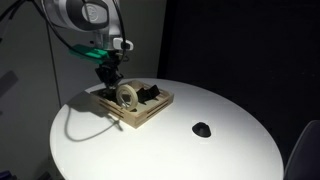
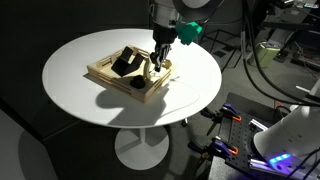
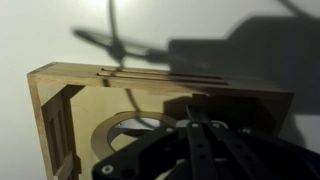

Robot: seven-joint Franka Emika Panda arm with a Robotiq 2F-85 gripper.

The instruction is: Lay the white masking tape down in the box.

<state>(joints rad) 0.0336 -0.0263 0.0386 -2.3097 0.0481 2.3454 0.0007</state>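
Observation:
I should tip the white masking tape (image 1: 127, 97) flat onto the box's bottom (image 1: 142, 104) with my gripper before lifting clear, because the tape is standing tilted on its edge in the box.
The white masking tape (image 1: 127, 97) is a cream ring inside the box (image 1: 141, 118), near its end away from the black objects, tilted up on its edge. In the wrist view the tape (image 3: 96, 132) shows as an oval ring on the box floor, partly hidden by my fingers. My gripper (image 1: 108, 82) hangs over that end of the box, right beside the tape. Its fingers (image 3: 190, 112) lie pressed together with nothing visible between them. In an exterior view the gripper (image 2: 160, 58) reaches down into the box (image 2: 108, 80).
Black objects (image 1: 150, 93) fill the other half of the box and also show in an exterior view (image 2: 124, 62). A small dark lump (image 1: 202, 129) lies on the round white table (image 1: 200, 160). A cable (image 1: 68, 118) trails beside the box.

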